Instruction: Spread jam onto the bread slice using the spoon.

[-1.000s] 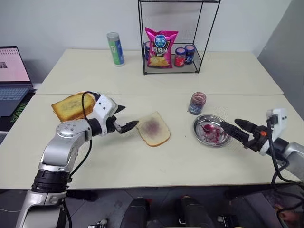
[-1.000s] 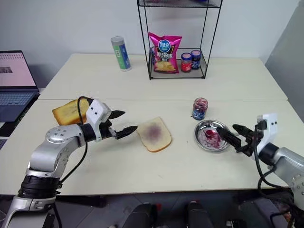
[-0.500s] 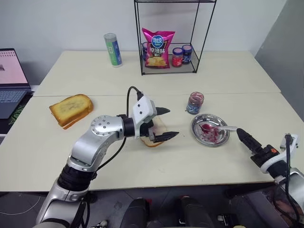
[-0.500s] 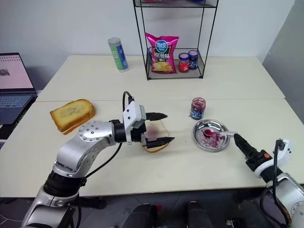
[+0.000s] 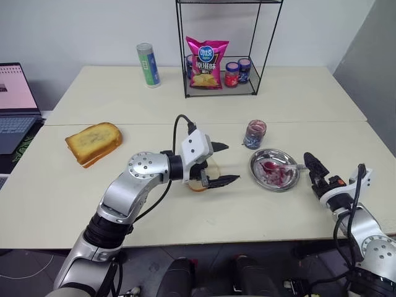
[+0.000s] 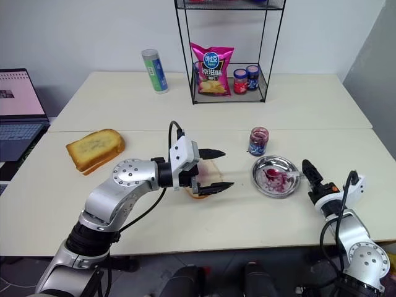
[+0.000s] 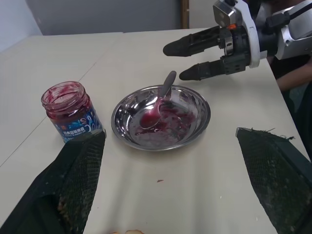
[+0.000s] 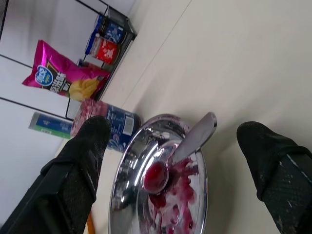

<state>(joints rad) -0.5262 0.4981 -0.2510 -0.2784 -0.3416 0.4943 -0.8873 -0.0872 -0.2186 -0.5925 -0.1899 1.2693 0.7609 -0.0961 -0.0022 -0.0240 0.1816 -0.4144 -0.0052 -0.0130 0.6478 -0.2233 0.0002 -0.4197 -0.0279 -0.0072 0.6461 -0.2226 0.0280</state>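
The spoon's handle (image 5: 294,166) is pointing away from my left gripper, so next my right gripper grabs the spoon's handle and dips the spoon into the jam jar (image 5: 255,133) before spreading.
The bread slice (image 6: 208,169) lies at the table's middle, mostly covered by my left gripper (image 5: 228,163), which hovers open over it with its fingers pointing toward the dish. The spoon (image 7: 159,102) rests in the round steel dish (image 5: 256,171), bowl up with jam in it, handle sticking out over the rim toward my right gripper (image 7: 176,62). That gripper is open, a short way off the dish's right side, its fingers aimed at the spoon's handle without touching it. An open jam jar (image 5: 255,133) stands just behind the dish.
A thick toasted slice (image 5: 93,140) lies at the left. At the back stands a wire rack (image 5: 266,37) holding a pink chip bag (image 5: 207,62) and small jars, with a green canister (image 5: 148,64) beside it. A laptop (image 5: 15,98) sits at the far left edge.
My left arm swung right, from beside the toast to over the bread slice. My right gripper drew back off the dish, dropped a little and rolled; the spoon now shows in the dish.
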